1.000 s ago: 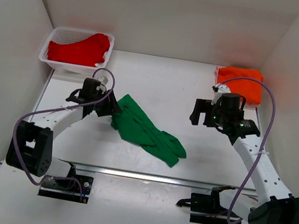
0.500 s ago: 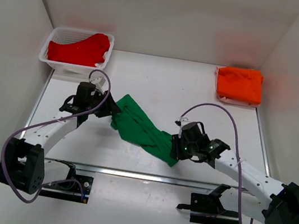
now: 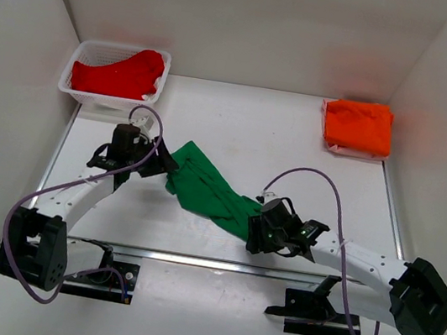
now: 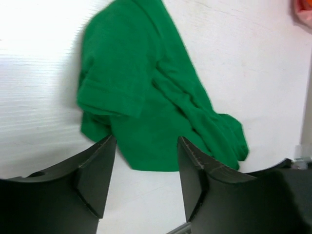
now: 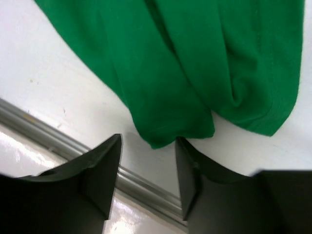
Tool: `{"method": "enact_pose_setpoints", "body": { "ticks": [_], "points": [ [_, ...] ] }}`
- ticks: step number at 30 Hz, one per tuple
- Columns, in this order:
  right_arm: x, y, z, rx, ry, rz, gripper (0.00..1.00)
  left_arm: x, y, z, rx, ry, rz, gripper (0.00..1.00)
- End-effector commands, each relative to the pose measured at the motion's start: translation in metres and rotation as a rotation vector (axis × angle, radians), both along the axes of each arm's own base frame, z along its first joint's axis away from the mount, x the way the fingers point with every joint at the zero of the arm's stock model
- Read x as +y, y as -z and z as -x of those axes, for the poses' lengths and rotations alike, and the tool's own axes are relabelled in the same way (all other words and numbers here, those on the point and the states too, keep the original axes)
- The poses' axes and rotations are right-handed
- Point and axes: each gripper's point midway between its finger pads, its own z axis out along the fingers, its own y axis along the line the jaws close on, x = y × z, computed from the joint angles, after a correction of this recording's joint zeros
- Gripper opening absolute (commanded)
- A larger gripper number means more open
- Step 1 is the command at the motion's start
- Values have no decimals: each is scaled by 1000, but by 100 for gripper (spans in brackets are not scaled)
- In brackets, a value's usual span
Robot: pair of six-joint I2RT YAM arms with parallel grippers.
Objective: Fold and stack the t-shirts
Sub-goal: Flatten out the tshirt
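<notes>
Next, my left gripper grabs the t-shirt's upper end and lifts it together with my right gripper to open the t-shirt, because the green t-shirt lies crumpled in a diagonal band.
A bright green t-shirt lies crumpled in a diagonal band across the table's middle. My left gripper stands open at its upper left end; in the left wrist view the green t-shirt lies just beyond the gripper, ungripped. At the shirt's lower right corner my right gripper is open. In the right wrist view a corner of the green t-shirt reaches between the gripper tips without being pinched. An orange t-shirt lies folded at the back right. A red t-shirt fills the basket.
The white mesh basket stands at the back left corner. A metal rail runs along the table's near edge, close under the right gripper, and shows as the rail in the right wrist view. White walls enclose three sides.
My right arm swung from beside the orange shirt down to the green shirt's near corner, its jaws narrower than before. The left gripper shifted slightly left at the shirt's upper end.
</notes>
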Motion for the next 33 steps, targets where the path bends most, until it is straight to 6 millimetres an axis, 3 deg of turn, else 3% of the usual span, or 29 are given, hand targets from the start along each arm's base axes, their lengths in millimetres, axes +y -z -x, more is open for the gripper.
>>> {"method": "enact_pose_setpoints", "body": {
  "ticks": [1,6,15,20,21,23,26,27,28,30,33],
  "points": [
    [7,0,-15,-60,36,-4,43,13,-15,-8,-57,-24,-74,65],
    [8,4,-22,-77,53,37,36,20,-12,-20,-68,-62,-165,65],
    [10,8,-24,-77,38,63,35,-12,11,-23,39,-30,-137,61],
    [6,9,-26,-78,49,69,36,-17,26,-27,79,-56,-115,66],
    [4,9,-26,-83,48,73,36,-16,30,-26,84,-60,-119,64],
    [3,12,-22,-72,44,73,36,-16,30,-32,74,-76,-123,48],
    [-2,14,-20,-68,54,80,36,-11,27,-39,61,-108,-128,31],
    [-3,13,-19,-68,57,74,36,-12,29,-36,67,-101,-128,29],
    [-6,15,-19,-64,59,79,36,-7,24,-39,55,-125,-128,29],
    [-8,13,-19,-69,68,68,36,-5,26,-40,60,-136,-129,42],
    [-12,14,-20,-72,74,76,35,-1,23,-46,48,-160,-123,51]
  ]
}}
